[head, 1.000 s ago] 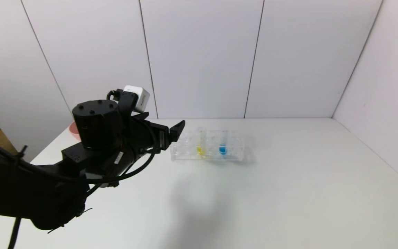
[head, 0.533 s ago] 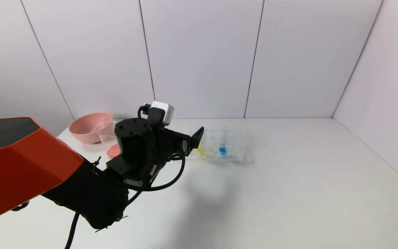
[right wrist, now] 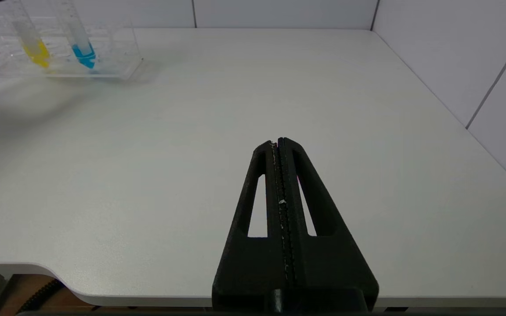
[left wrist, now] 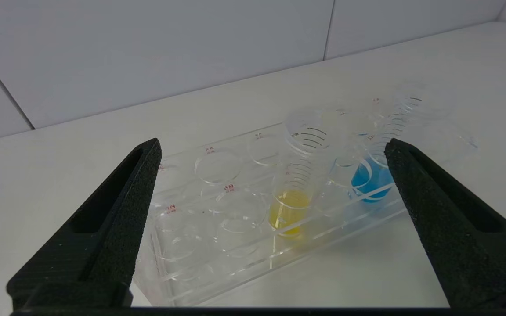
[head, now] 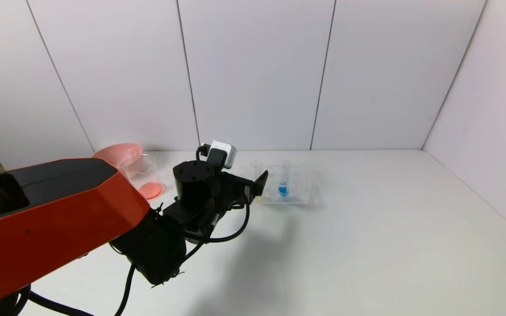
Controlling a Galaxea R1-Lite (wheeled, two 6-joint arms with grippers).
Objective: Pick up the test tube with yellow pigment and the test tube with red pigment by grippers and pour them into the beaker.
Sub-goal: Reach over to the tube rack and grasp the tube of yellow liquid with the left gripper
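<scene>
Red-orange liquid (head: 151, 190) is already at the bottom of the beaker, so the yellow pigment (left wrist: 289, 212) will mix in and make it a lighter orange when the robot pours.
The test tube with yellow pigment (left wrist: 290, 210) stands in the clear tube rack (left wrist: 218, 245), and also shows in the right wrist view (right wrist: 35, 50). My left gripper (left wrist: 271, 145) is open and empty, close in front of the rack, with the yellow tube between its spread fingers. In the head view that gripper (head: 260, 183) covers the rack's left end and the yellow tube. The beaker (head: 142, 173) stands at the back left with red-orange liquid (head: 152, 191) at its bottom. The test tube with red pigment is out of view. My right gripper (right wrist: 278, 141) is shut and empty near the table's front edge.
A blue-liquid tube (head: 283, 189) stands in the rack (head: 294, 188) to the right of the yellow one. A pink bowl (head: 117, 152) sits behind the beaker at the back left corner. White walls close the table's back and right sides.
My left arm has reached forward and to the right, bringing its open gripper up to the rack's left end. The pink bowl and the beaker have come into sight behind it.
</scene>
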